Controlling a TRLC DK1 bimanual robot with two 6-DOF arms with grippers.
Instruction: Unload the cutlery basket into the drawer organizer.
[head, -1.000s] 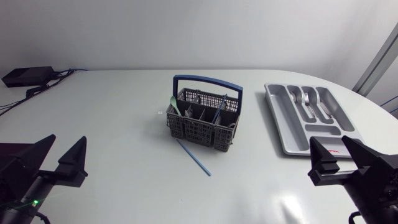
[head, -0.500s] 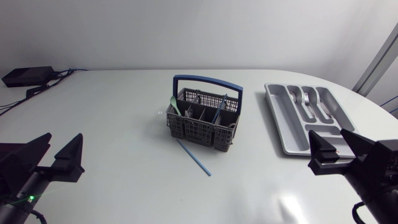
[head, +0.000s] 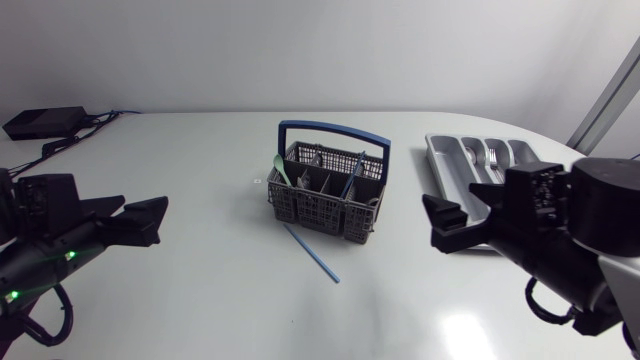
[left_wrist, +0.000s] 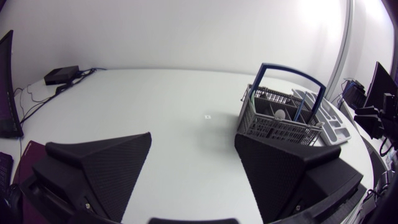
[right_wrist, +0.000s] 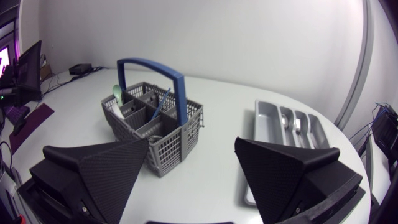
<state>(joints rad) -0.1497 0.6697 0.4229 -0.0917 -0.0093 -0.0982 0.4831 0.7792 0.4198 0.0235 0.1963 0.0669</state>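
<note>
I expect the thin blue stick to stay stiff and upright when I carry it to the drawer organizer, because it lies in one straight line.
The grey cutlery basket with a blue handle stands mid-table, also in the left wrist view and right wrist view. It holds a green spoon and other cutlery. A thin blue stick lies on the table in front of it. The grey drawer organizer sits at the right with forks in it, its near part hidden by my right arm. My left gripper is open and empty, well left of the basket. My right gripper is open and empty, between basket and organizer.
A black box with cables sits at the back left corner. A small mark is on the table left of the basket. Bare tabletop lies between my left gripper and the basket.
Both arms have risen from the near corners and swung inward. The left gripper now points right toward the basket; the right gripper has moved left in front of the organizer.
</note>
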